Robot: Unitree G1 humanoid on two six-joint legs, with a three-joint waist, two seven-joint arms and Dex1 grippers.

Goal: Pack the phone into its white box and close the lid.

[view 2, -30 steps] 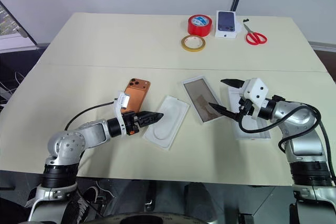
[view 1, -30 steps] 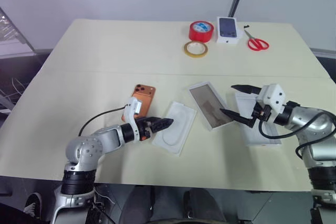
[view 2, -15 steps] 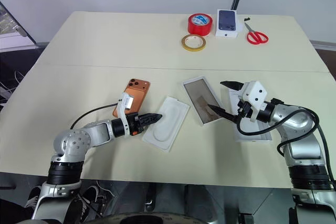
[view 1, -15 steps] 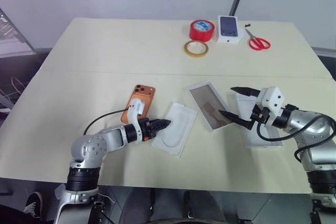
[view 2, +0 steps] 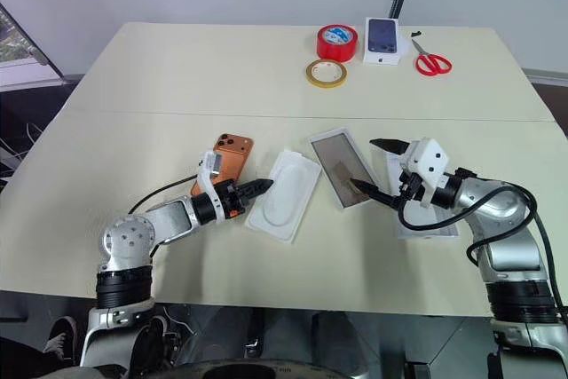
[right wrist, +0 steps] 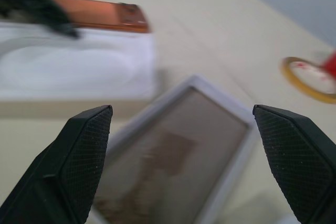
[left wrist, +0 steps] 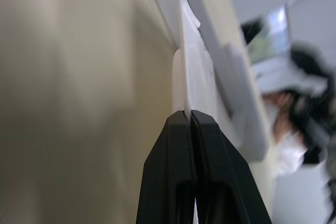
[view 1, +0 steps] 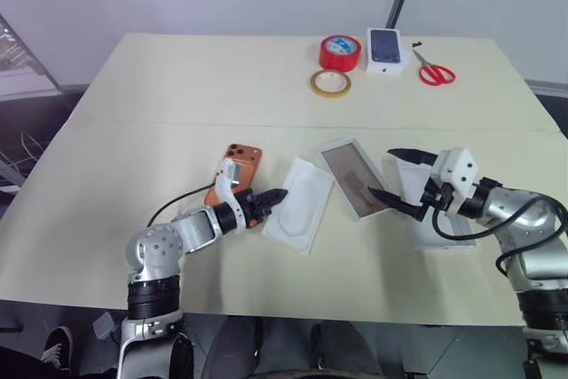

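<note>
The white box [view 1: 437, 242] will slide along flat and empty when the robot pulls its side, because only a bare grey-brown bottom [view 1: 429, 230] with darker patches can be seen inside the box's low rim.
The orange phone [view 1: 238, 166] lies flat on the table, camera block at its far end. Beside it lies a flat white insert [view 1: 299, 204] with an oval recess. My left gripper [view 1: 280, 193] is shut on that insert's near-left edge; the left wrist view shows the thin white sheet pinched between its fingers [left wrist: 210, 145]. The white box [view 1: 410, 179] lies at the right, partly under my right arm. My right gripper [view 1: 383, 172] stands open over the edge of a white-rimmed rectangle with a grey-brown middle [view 1: 353, 177], which is the open white box.
At the far edge of the cream table [view 1: 177, 95] stand a red tape roll [view 1: 340, 51], a yellow tape ring [view 1: 330, 82], a white box with a dark phone picture [view 1: 386, 46] and red scissors [view 1: 435, 71].
My left gripper has shut on the insert's edge, and the insert has shifted slightly away from me. The right gripper stays open and has drifted a little.
</note>
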